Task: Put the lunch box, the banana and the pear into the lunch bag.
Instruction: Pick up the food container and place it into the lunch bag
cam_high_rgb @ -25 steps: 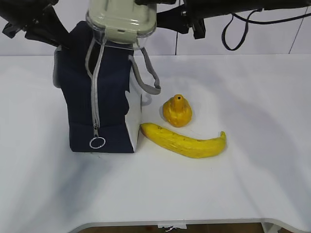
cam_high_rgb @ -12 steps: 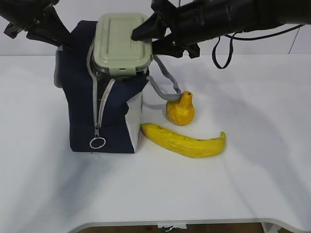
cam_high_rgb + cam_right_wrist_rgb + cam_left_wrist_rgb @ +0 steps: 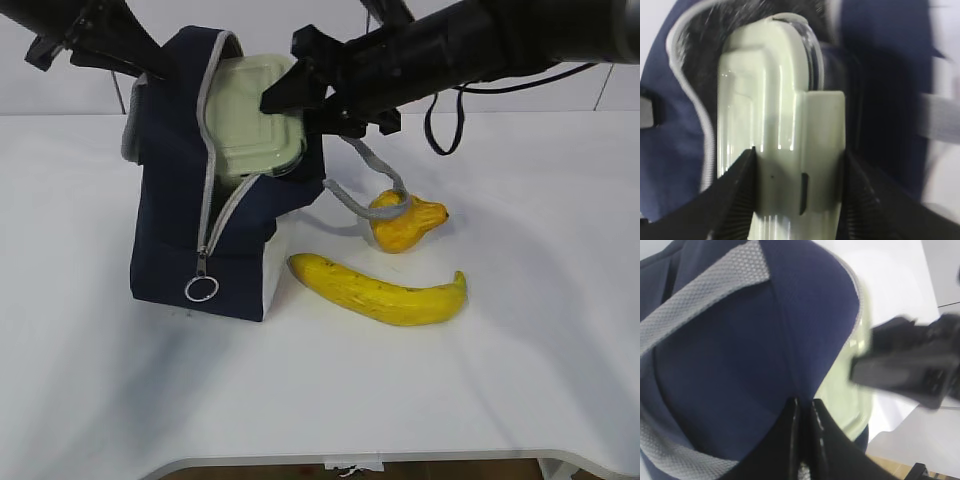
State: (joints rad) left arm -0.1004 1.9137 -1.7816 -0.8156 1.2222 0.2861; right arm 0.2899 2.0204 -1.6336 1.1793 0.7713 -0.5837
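Note:
The lunch box stands high [image 3: 243, 90] in the opening of the lunch bag, so next my right gripper pushes the box deep down into the bag [image 3: 230, 188] before reaching for the banana.
The navy lunch bag [image 3: 180, 235] stands at the left, tilted, its zipper open. My left gripper [image 3: 804, 412] is shut on the bag's top edge and holds the flap up; it is at the top left in the exterior view [image 3: 150, 62]. My right gripper [image 3: 797, 160] is shut on the sage-green lunch box [image 3: 770, 100] and holds it partly inside the bag's opening [image 3: 255, 125]. The pear [image 3: 405, 224] lies on its side right of the bag, with a grey handle [image 3: 370, 190] draped over it. The banana [image 3: 380, 290] lies in front of the pear.
The white table [image 3: 520, 350] runs to its front edge at the bottom. A black cable [image 3: 445, 110] hangs from my right arm above the table's back. The zipper's ring pull [image 3: 201, 289] hangs at the bag's front.
My right gripper has lowered the lunch box into the bag's opening. The bag has tilted and its flap is held wider. The handle has swung out and the pear has tipped onto its side.

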